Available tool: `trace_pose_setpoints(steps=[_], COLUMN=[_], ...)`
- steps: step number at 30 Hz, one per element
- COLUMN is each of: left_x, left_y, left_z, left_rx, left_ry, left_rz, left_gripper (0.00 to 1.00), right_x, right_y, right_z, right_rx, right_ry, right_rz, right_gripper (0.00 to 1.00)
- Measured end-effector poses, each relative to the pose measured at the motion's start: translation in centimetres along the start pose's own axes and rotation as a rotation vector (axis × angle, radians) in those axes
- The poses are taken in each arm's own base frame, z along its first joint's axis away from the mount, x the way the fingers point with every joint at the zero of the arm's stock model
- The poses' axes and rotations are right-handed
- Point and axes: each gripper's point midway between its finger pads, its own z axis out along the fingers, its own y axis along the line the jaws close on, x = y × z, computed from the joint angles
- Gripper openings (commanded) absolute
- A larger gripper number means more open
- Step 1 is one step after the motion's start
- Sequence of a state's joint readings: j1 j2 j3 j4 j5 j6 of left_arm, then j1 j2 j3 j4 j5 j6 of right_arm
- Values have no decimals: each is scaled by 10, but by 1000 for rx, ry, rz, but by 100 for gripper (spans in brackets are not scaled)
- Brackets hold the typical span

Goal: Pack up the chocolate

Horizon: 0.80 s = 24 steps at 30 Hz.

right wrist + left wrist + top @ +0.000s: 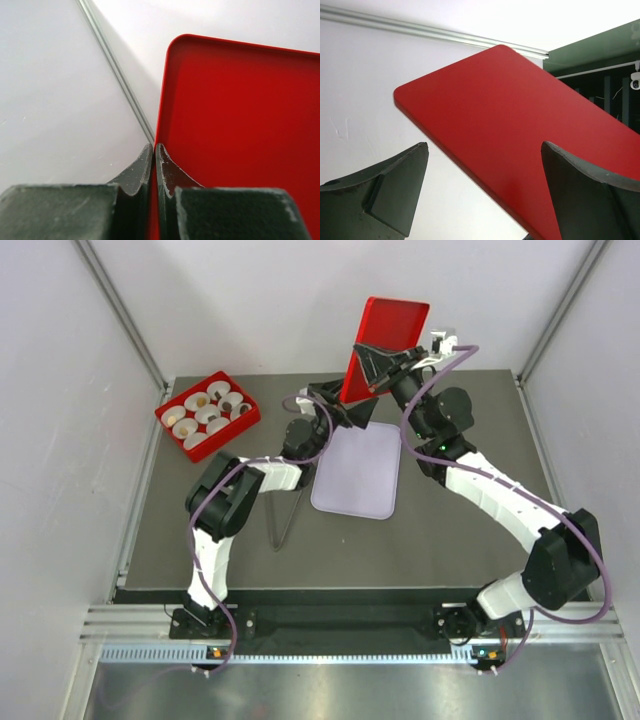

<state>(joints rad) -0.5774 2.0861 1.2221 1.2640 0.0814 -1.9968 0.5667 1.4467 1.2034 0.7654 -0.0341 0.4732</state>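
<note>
The lid's broad side (500,115) is at a slant across the open fingers of my left gripper, so my left gripper should move back, turn and grip the lid by its edge (347,383).
A red box (246,424) at the back left holds several white paper cups with small brown and caramel chocolate pieces (203,400) in them. My right gripper (378,358) is shut on the edge of a flat red lid (392,335) and holds it upright above the table. The right wrist view shows its jaws (154,146) pinching the lid's rim (240,115). My left gripper (345,408) is open just below the lid. In the left wrist view the lid (510,115) spans the space between its spread fingers (484,145); I cannot tell if they touch it.
A pale lavender tray (360,475) lies on the dark mat in the middle, under the two grippers. A pair of grey tongs (287,515) lies left of it, beside the left arm. White walls enclose the table on three sides.
</note>
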Motion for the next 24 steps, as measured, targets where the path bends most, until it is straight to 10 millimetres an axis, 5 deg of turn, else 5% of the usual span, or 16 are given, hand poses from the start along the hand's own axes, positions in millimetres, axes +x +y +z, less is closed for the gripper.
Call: trace_pose_setpoints(steps=[8, 15, 18, 24], left_x=[-12, -37, -26, 16], left_y=[30, 20, 6, 6], left_z=[-24, -38, -40, -42], left_rx=[-93, -137, -141, -219], left_ry=[-13, 41, 101, 220], left_rz=[-6, 17, 77, 506], left_gripper=[99, 97, 95, 96], right_x=[-8, -30, -38, -38], right_y=[-6, -27, -32, -49], right_z=[-1, -9, -13, -22], right_rx=[-24, 57, 111, 249], right_ry=[-6, -18, -29, -7], right_rz=[1, -17, -1, 67], right_gripper=[0, 0, 0, 0])
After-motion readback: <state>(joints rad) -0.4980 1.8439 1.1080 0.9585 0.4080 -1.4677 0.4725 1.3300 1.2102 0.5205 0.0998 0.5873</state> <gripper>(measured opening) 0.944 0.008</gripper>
